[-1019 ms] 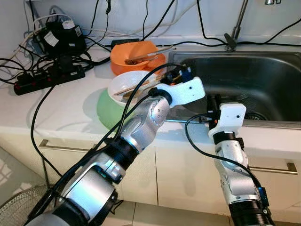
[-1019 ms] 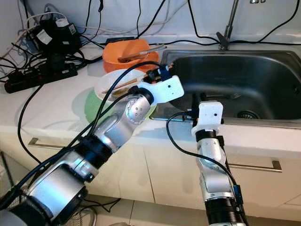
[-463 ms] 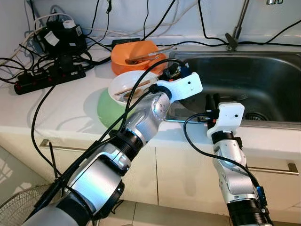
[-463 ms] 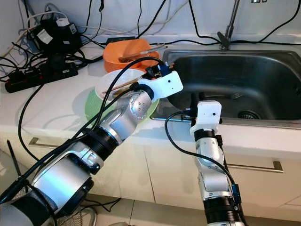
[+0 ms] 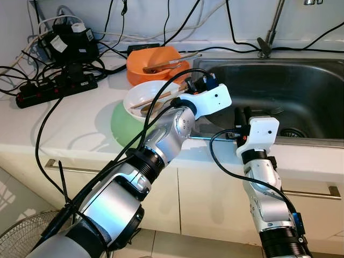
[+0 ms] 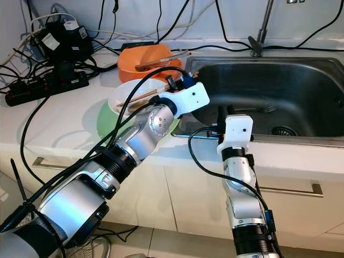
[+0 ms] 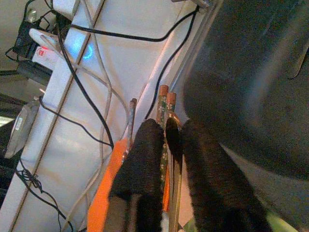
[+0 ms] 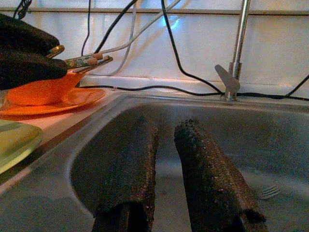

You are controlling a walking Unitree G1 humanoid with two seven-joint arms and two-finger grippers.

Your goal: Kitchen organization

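My gripper will carry the gold metal spoon (image 5: 152, 109) toward the sink alone and leave the wooden chopsticks (image 5: 159, 98) leaning, because the spoon lies apart from them.
A metal spoon is pinched near its handle's upper end by my left gripper (image 5: 196, 85), which is shut on it. The spoon's lower end slopes down into the white bowl (image 5: 141, 95), which stands on a green plate (image 5: 119, 128) just left of the sink (image 5: 301, 86). Behind it is an orange bowl (image 5: 153, 59) with other utensils (image 5: 171, 64) in it. My right gripper (image 5: 242, 115) hovers at the sink's front edge, pointing into the basin, open with nothing between its fingers (image 8: 128, 164).
A fork (image 8: 268, 192) lies on the sink bottom near the drain. The faucet (image 5: 269, 32) rises behind the basin. A power strip (image 5: 54, 88), adapters and many black cables crowd the counter's back left. Cabinet fronts with handles are below.
My left gripper has moved down and across a little over the bowl, closing on the spoon. The right arm has barely moved.
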